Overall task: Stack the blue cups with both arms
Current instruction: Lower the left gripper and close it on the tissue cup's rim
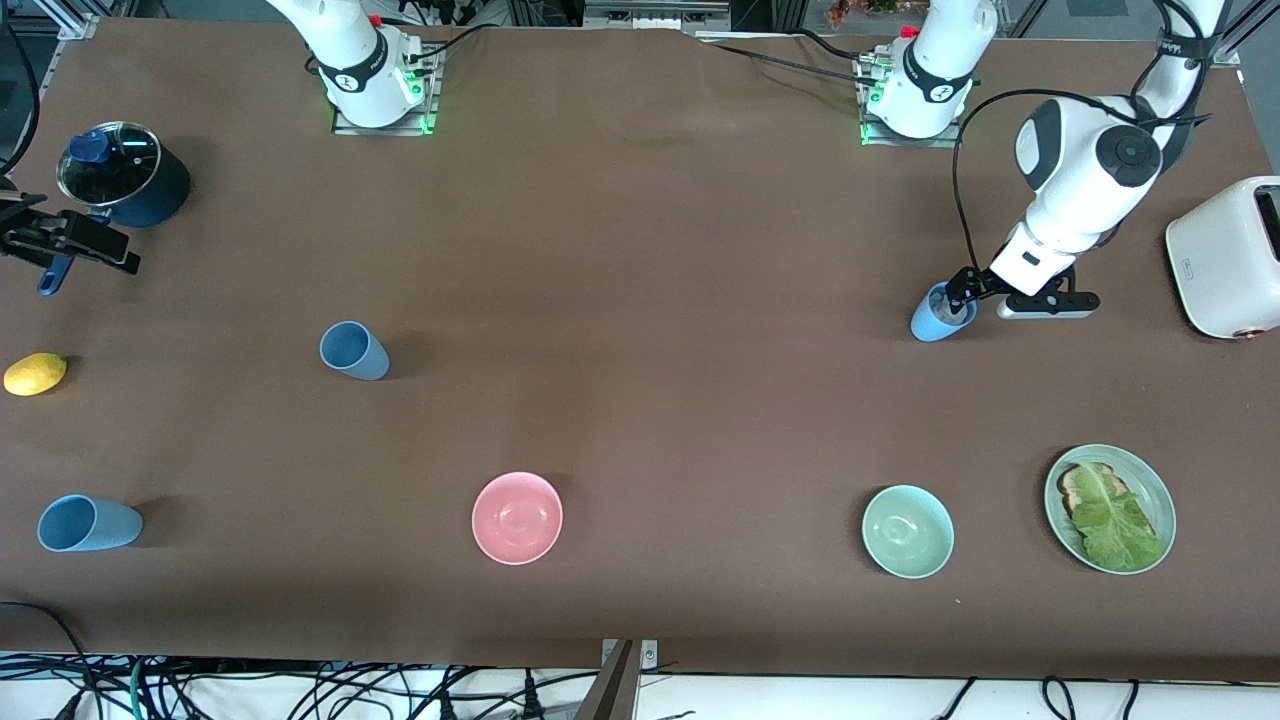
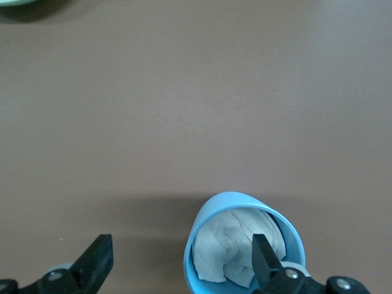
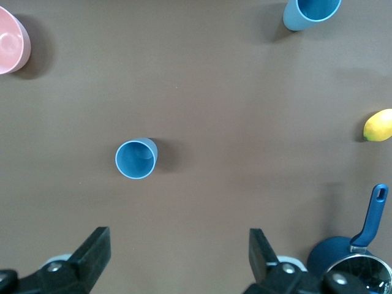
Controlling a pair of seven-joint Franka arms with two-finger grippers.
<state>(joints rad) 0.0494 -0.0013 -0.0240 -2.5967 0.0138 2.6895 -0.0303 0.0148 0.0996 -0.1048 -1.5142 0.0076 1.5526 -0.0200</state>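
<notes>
The crumpled whitish material (image 2: 231, 246) is tucked down below the cup's rim. I expect the sky-blue cup (image 1: 933, 322) to hold it inside when I lift and carry the cup.
The sky-blue cup (image 1: 938, 316) stands upright near the left arm's end of the table, with crumpled whitish material inside (image 2: 229, 248). My left gripper (image 1: 958, 296) is low at it and open (image 2: 180, 248). One finger (image 2: 262, 252) reaches inside the cup and the other (image 2: 98, 254) is outside, so they straddle its wall. The slate-blue cup (image 1: 353, 350) stands alone toward the right arm's end; it also shows in the right wrist view (image 3: 136, 158). My right gripper (image 1: 75, 243) is open and empty (image 3: 177, 242), up in the air beside the navy pot.
A navy pot with a glass lid (image 1: 122, 172), a lemon (image 1: 35, 373) and a third sky-blue tumbler (image 1: 88, 523) are at the right arm's end. A pink bowl (image 1: 517, 517), a green bowl (image 1: 907, 531) and a plate of toast (image 1: 1110, 507) stand nearer the camera. A white toaster (image 1: 1225, 255) is beside the left arm.
</notes>
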